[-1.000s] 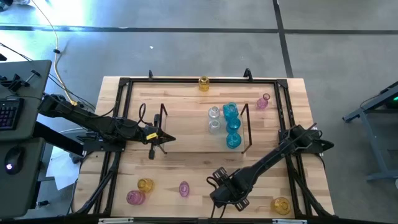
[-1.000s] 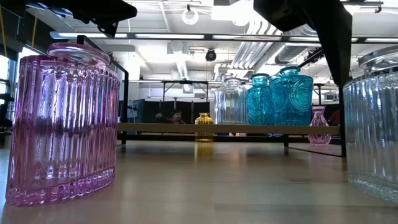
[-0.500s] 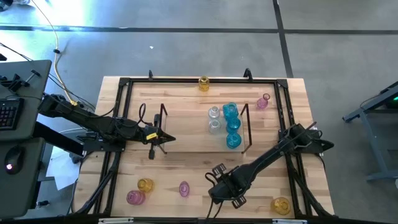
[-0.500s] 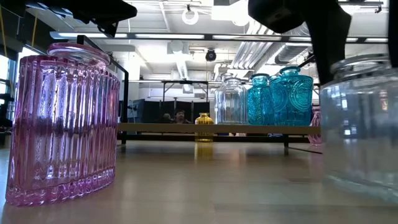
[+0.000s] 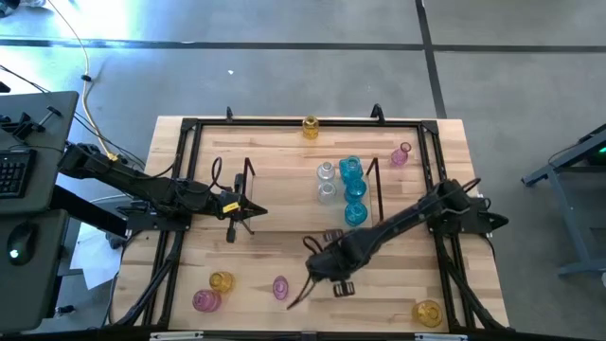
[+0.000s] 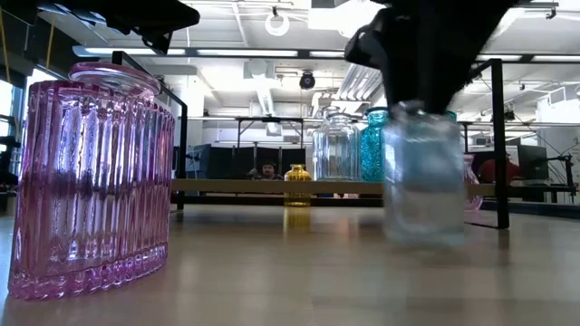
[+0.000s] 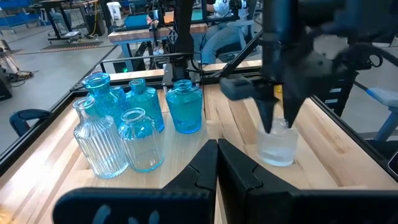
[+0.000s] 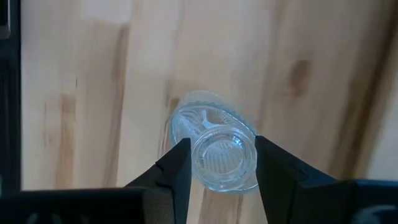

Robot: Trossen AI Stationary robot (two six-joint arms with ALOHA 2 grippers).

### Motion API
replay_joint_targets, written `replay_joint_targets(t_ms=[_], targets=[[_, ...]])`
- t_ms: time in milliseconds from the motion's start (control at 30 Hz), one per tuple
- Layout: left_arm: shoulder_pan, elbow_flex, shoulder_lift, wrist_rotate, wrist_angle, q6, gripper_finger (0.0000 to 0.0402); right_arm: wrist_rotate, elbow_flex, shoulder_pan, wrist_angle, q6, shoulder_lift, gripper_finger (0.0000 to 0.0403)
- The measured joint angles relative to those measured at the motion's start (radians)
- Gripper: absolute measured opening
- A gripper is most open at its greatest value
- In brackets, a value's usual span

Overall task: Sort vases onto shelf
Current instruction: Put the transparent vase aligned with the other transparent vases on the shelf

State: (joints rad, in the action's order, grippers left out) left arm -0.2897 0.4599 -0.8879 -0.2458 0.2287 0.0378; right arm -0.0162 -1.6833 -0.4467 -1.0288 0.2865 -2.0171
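The shelf spot (image 5: 330,216) beside the nearest cyan vase is open and my right gripper has the clear vase upright (image 7: 277,147), so my right gripper keeps going there and lets go once the clear vase's base rests.
My right gripper (image 5: 325,254) is shut on a clear glass vase (image 6: 423,177), which also shows in the left wrist view (image 7: 277,142), just near of the shelf (image 5: 294,194). On the shelf's right half stand two clear vases (image 5: 327,180) and three cyan vases (image 5: 354,191) on their bases. My left gripper (image 5: 252,214) is shut and empty at the shelf's left wire frame. Loose amber vases (image 5: 222,281) and pink vases (image 5: 280,287) stand on the table. My right gripper pinches the clear vase's neck just below the mouth rim (image 8: 200,163) between its two fingers (image 8: 177,169). The fingers come from above, pointing down. The vase hangs upright below them, its base close over the table; whether it touches, I cannot tell.
An amber vase (image 5: 311,127) stands at the far edge and a pink one (image 5: 401,154) right of the shelf. A pink vase (image 5: 205,301) and an amber vase (image 5: 428,313) stand near the front edge. The black frame (image 5: 189,125) rims the tabletop.
My right gripper has gone from near the front edge toward the far edge and a little left, toward the shelf, carrying the clear vase upright. It stays shut on the vase.
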Motion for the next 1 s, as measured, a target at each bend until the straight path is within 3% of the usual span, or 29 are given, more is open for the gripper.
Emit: replay_joint_targets(t_ms=[300, 533, 1000], targets=[[0.0, 0.0, 0.0, 0.0, -0.001, 0.0, 0.0001, -0.055, -0.002, 0.113, -0.007, 0.158, 0.082, 0.0119], [0.0, 0.0, 0.0, 0.0, -0.001, 0.0, 0.0001, -0.101, -0.003, 0.2, -0.052, 0.18, 0.141, 0.0119], [0.0, 0.0, 0.0, 0.0, -0.001, -0.008, 0.0001, -0.103, -0.003, 0.326, -0.158, 0.251, 0.139, 0.0119]])
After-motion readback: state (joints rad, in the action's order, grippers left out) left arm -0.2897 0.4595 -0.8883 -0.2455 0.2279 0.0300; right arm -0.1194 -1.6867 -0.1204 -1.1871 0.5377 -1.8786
